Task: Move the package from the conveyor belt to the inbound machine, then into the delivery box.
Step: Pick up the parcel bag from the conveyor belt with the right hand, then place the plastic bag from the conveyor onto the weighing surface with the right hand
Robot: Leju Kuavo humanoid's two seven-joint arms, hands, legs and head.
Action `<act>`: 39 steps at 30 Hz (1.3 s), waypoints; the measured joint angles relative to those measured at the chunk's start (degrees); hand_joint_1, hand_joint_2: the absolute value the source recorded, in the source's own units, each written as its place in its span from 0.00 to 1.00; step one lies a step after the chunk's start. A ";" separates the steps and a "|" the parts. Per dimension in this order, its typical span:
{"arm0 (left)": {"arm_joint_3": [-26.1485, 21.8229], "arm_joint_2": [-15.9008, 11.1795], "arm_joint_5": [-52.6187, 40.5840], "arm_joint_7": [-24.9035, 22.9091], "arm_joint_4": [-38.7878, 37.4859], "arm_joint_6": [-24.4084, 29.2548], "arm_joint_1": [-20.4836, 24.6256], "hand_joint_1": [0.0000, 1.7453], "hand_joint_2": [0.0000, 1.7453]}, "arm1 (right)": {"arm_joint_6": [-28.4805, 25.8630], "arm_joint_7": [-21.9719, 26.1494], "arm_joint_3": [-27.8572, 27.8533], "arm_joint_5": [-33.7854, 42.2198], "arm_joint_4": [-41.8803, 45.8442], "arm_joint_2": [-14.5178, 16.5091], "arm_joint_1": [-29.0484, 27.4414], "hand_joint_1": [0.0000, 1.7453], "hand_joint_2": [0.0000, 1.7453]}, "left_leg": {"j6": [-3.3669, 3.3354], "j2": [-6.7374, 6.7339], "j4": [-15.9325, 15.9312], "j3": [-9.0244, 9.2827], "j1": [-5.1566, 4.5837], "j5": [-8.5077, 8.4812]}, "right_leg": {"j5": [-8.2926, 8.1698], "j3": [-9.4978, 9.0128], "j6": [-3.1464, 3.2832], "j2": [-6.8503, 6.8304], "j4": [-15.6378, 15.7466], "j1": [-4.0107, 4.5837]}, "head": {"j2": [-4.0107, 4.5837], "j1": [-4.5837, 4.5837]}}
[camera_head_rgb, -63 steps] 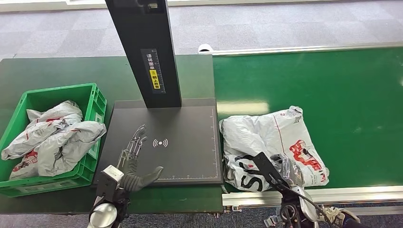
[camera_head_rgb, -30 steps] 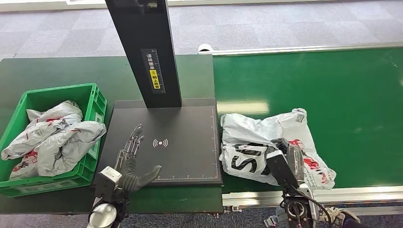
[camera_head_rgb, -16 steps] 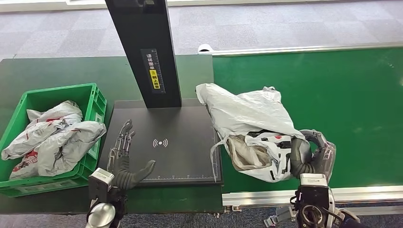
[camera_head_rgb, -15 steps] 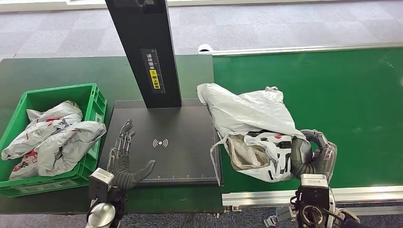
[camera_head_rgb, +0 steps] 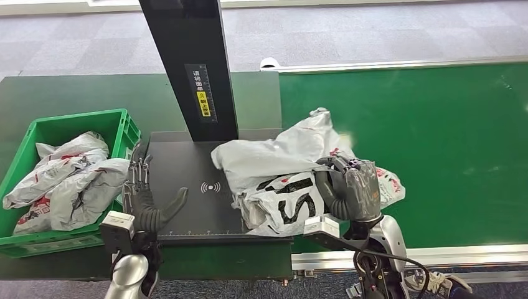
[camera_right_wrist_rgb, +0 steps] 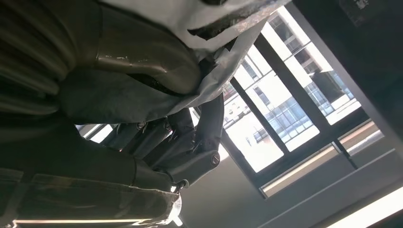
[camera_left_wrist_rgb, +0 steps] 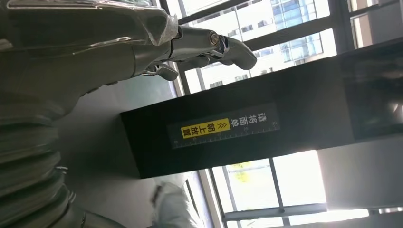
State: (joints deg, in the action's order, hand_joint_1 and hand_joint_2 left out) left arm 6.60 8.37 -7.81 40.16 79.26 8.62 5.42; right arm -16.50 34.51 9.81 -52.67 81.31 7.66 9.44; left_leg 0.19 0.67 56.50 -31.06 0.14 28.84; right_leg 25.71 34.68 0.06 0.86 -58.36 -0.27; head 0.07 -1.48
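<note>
The package [camera_head_rgb: 291,180] will bunch up into folds where I grip it and its ends will flop outward when I lift, because the grey plastic lies in loose creases [camera_head_rgb: 306,141].
A crumpled grey plastic package [camera_head_rgb: 280,168] with black and red print hangs in my right hand [camera_head_rgb: 348,190], which grips its right side. Its left part lies over the right half of the black scanner plate [camera_head_rgb: 187,187] of the inbound machine, its right end over the green conveyor belt [camera_head_rgb: 436,137]. In the right wrist view the dark fingers [camera_right_wrist_rgb: 190,137] curl around grey plastic [camera_right_wrist_rgb: 209,19]. My left hand [camera_head_rgb: 146,199] stands upright and open at the plate's left edge, beside the green delivery box [camera_head_rgb: 121,124]. The left wrist view shows its fingers [camera_left_wrist_rgb: 209,45] spread, holding nothing.
The machine's black post [camera_head_rgb: 190,68] with a yellow label rises behind the plate. The green box holds two other grey packages [camera_head_rgb: 68,180]. A metal rail [camera_head_rgb: 436,255] runs along the belt's near edge. Dark green table [camera_head_rgb: 62,93] lies behind the box.
My right hand has carried the package left from the belt onto the scanner plate. My left hand has drawn a little left, staying near the plate's left edge.
</note>
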 joint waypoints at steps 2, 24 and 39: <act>0.02 -0.03 0.00 0.01 0.31 0.69 0.05 0.00 1.00 | -0.01 -0.86 0.78 -1.59 -0.90 -0.18 0.55 1.00 1.00 | 0.00 0.00 0.00 -0.02 0.00 0.01 | 0.00 0.01 0.00 0.00 0.00 0.00 | 0.00 0.00; 0.40 -1.03 4.61 0.02 2.18 1.74 1.51 0.00 1.00 | -0.88 -6.49 25.13 -23.13 -37.54 -0.81 20.68 1.00 1.00 | 0.01 -0.02 0.00 -0.07 0.01 0.00 | 0.00 0.07 0.00 0.02 -0.02 0.01 | 0.00 0.00; 1.62 -1.38 5.87 0.02 0.43 1.52 2.81 0.00 1.00 | -1.66 -2.04 33.94 -21.57 -47.49 3.58 25.36 1.00 1.00 | 0.01 -0.02 0.00 -0.05 0.01 0.00 | 0.00 0.08 0.00 0.02 -0.02 0.02 | 0.00 0.00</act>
State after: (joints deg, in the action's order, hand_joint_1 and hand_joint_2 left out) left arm 8.22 6.99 -1.94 40.17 79.69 10.15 8.24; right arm -18.16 32.48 43.75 -74.24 33.81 11.24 34.80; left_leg 0.19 0.65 56.51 -31.10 0.16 28.84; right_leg 25.71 34.76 0.06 0.88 -58.38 -0.26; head 0.07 -1.48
